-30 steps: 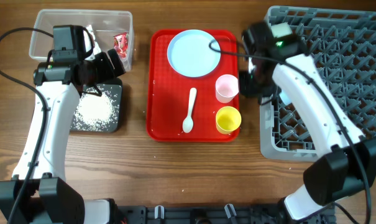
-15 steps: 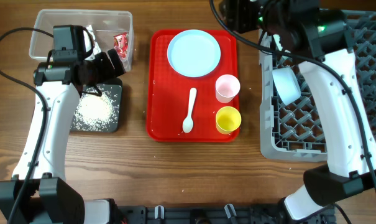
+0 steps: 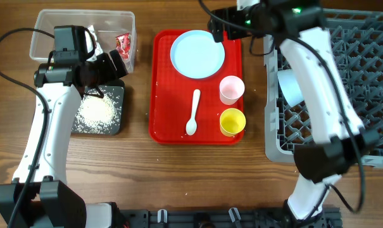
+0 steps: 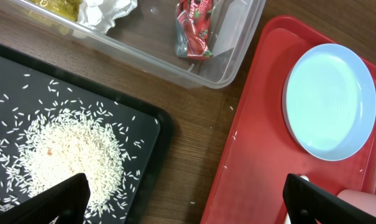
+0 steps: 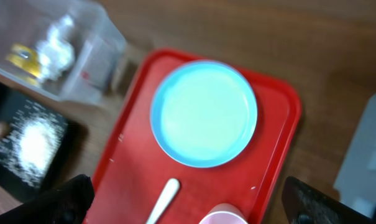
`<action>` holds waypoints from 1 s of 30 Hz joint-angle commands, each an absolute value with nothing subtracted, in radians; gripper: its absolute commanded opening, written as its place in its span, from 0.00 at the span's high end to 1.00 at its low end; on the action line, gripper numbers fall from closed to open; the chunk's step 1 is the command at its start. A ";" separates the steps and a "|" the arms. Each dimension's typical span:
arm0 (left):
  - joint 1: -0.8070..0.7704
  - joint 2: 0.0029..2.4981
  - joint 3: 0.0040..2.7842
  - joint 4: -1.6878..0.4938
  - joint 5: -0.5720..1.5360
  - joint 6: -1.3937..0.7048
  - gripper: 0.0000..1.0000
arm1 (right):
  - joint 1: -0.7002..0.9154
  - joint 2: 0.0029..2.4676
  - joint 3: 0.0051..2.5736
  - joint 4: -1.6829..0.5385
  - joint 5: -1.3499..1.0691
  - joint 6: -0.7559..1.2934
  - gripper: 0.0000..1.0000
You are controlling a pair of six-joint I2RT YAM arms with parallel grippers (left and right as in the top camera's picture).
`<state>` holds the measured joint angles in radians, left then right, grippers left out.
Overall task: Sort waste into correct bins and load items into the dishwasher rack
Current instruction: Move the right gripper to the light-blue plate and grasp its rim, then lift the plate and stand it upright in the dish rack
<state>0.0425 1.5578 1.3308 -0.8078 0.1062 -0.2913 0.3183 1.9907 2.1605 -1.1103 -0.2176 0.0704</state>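
Observation:
The plate's rim facing the rack is clear of the red tray's side (image 3: 240, 58). My right gripper keeps going down until its fingers are on both sides of that rim (image 3: 223, 56).
The round light-blue plate (image 3: 197, 54) lies at the back of a red tray (image 3: 169, 126), with the white spoon (image 3: 193, 113), pink cup (image 3: 231, 88) and yellow cup (image 3: 232, 121) in front of it. One light-blue bowl (image 3: 291, 87) rests on its side in the grey dishwasher rack (image 3: 343, 76). My right gripper (image 3: 221, 28) hangs open and empty above the plate (image 5: 204, 114). My left gripper (image 3: 112, 63) is open and empty between the clear tub (image 3: 45, 31) and the black tray (image 3: 118, 95). A red wrapper (image 4: 194, 25) and a tissue (image 4: 107, 7) lie in the tub. Rice (image 4: 69, 149) is heaped on the black tray.
Bare wooden table (image 3: 197, 177) runs along the front. The rack's left wall (image 3: 270, 126) stands close to the red tray's right edge. A few rice grains are scattered on the red tray (image 4: 256, 155).
The right arm swung left from the rack's edge to above the tray's back. Its gripper was already open, and the light-blue bowl still lies in the rack. The left arm has not moved.

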 commanded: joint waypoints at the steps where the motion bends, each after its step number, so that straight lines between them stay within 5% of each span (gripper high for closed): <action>1: 0.048 1.558 1.346 -0.808 0.119 -0.300 0.00 | 0.324 2.040 2.162 -1.105 -0.234 0.081 0.00; 13: 0.048 1.558 1.346 -0.808 0.119 -0.300 0.00 | 0.322 2.136 2.155 -0.977 -0.152 0.107 0.04; 30: 0.048 1.558 1.346 -0.808 0.119 -0.300 0.00 | 0.281 2.484 2.152 -0.920 -0.128 0.212 0.59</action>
